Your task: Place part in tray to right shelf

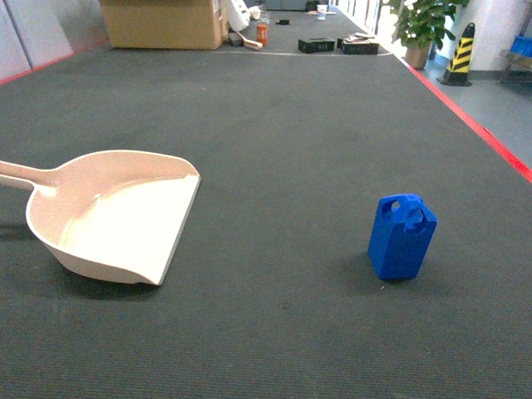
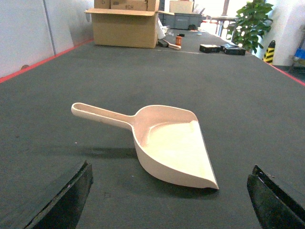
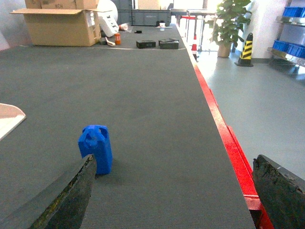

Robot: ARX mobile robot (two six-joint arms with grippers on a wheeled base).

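Observation:
I expect the blue part point(image 1: 402, 238) to ride along lying on its side when I carry the tray, because the tray's curved side point(image 1: 51, 232) rises around a hollow.
The tray point(image 1: 116, 216), a glossy cream scoop, lies on the dark mat at the left, its handle pointing left and its flat lip facing right. To the right of it, well apart, the small blue part point(image 1: 402, 237) stands upright. Neither gripper shows in the head view. My left gripper point(image 2: 169, 202) is open and low over the mat, the tray point(image 2: 167, 143) just ahead between its black fingers point(image 2: 57, 205). My right gripper point(image 3: 174, 195) is open and empty; the part point(image 3: 96, 149) stands ahead by its left finger point(image 3: 66, 200). A steel rack with blue crates point(image 3: 291, 47) stands far right; whether it is the right shelf I cannot tell.
A red stripe point(image 1: 482, 125) edges the mat on the right, with grey floor beyond. At the far end are a cardboard box point(image 1: 162, 22), black boxes point(image 1: 316, 45), a potted plant point(image 1: 420, 25) and a yellow-black bollard point(image 1: 457, 54).

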